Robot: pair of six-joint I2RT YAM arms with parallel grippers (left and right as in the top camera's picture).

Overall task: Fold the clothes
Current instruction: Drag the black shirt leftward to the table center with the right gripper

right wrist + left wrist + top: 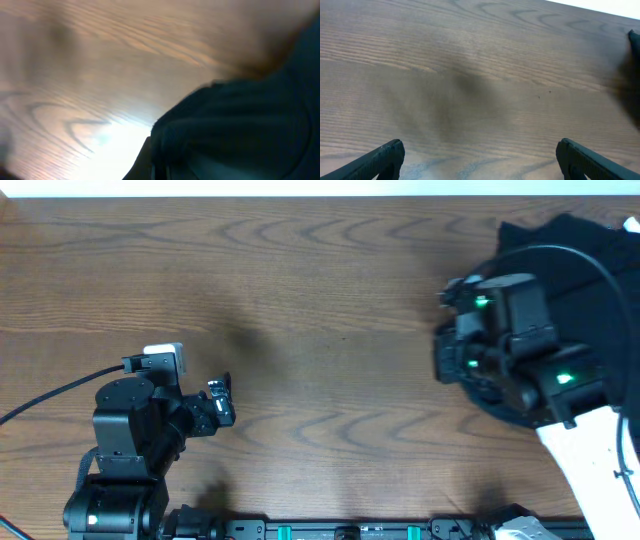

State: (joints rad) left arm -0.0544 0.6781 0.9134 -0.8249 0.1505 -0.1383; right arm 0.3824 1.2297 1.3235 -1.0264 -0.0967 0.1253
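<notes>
My right gripper should keep pulling the black garment's edge (488, 400), which it holds beside clear wood, toward the table's middle (365, 350) until that edge is near the middle, and then let go.
A large black garment (570, 250) lies bunched at the table's far right. My right gripper (450, 365) is at its left edge. In the blurred right wrist view, bunched black fabric (235, 130) fills the lower right and covers the jaws (160, 165). One dark finger shows close against the fabric's edge, so the gripper looks shut on the garment. My left gripper (222, 402) is open and empty over bare wood at the lower left. Its two black fingertips are wide apart in the left wrist view (480, 157).
A small pale item (632, 224) peeks in at the far right edge. Bare brown wood (330, 310) spans the middle and left of the table.
</notes>
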